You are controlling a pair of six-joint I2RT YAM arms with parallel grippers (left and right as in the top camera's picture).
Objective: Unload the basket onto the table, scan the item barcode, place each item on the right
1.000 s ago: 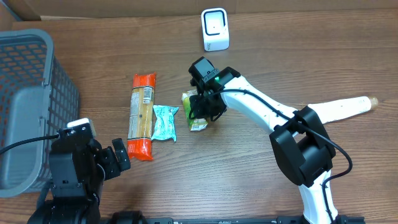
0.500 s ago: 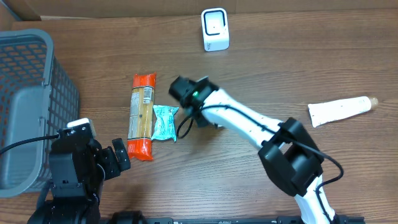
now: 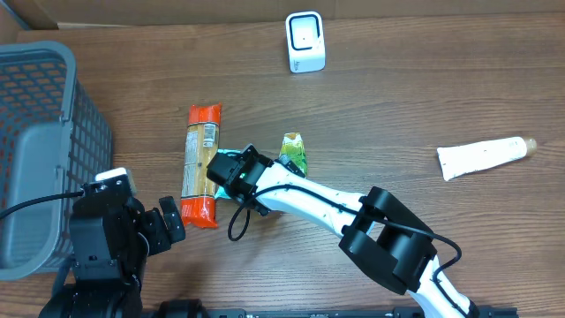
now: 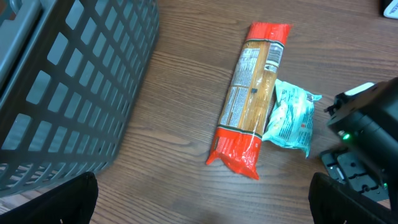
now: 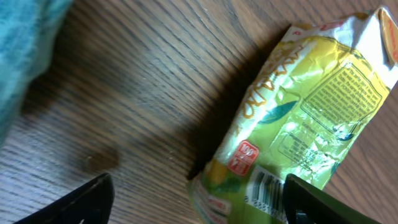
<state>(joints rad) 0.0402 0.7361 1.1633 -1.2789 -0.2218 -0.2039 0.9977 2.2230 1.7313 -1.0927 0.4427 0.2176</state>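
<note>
The green snack packet slants beneath one finger of my right gripper. Next, I turn the gripper to line up with it and center over the packet before I close.
The green snack packet lies flat on the table. In the right wrist view the packet fills the right side, with its barcode near the bottom edge. My right gripper is open, and its dark fingers stand wide apart in the lower corners, just above the packet's end. In the overhead view the right gripper reaches left across the teal packet. The white scanner stands at the far edge. My left gripper is open over bare wood near the front left.
A long orange pasta pack and a teal packet lie side by side left of centre. A grey mesh basket fills the left side. A white tube lies at the right.
My right gripper has opened and let go of the green packet, which now lies on the table. The right arm has swung left over the teal packet. The left arm has not moved.
</note>
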